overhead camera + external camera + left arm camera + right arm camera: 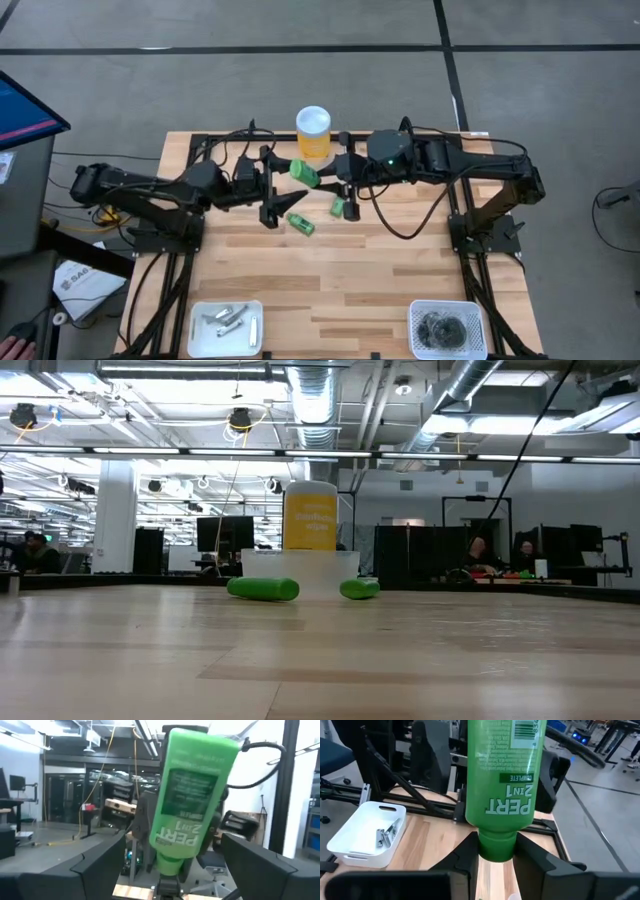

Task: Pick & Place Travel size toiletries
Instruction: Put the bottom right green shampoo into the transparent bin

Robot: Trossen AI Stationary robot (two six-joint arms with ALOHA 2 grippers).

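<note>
The robot's right gripper has the green tube's cap (497, 845) inside its fingers, so next the left gripper takes hold of the tube's body (304, 173) before carrying the tube cap first to the bin.
My right gripper (496, 852) is shut on a bright green tube (305, 173) and holds it in the air over the middle of the table's far part. My left gripper (280, 185) faces it from the left. It is open, with its fingers (100, 865) wide on either side of the tube (192, 795) and a gap showing on both sides. Two more green tubes (300, 224) (340, 208) lie flat on the wood; the low view shows them as tubes (263, 589) (359, 589). My right gripper pinches the tube's round cap end (496, 845) between its two fingers. It comes from the table's right side, pointing nearly level. The tube sticks out beyond the fingertips toward my left gripper, standing steeply up from the fingers, and is lifted clear of the table.
A tall yellow cylinder with a white lid (313, 130) stands at the far edge, just behind the grippers. A white tray (227, 325) with silvery metal pieces sits at the near left. Another white tray (447, 328) with dark round pieces sits at the near right. Bare wood lies between them.
</note>
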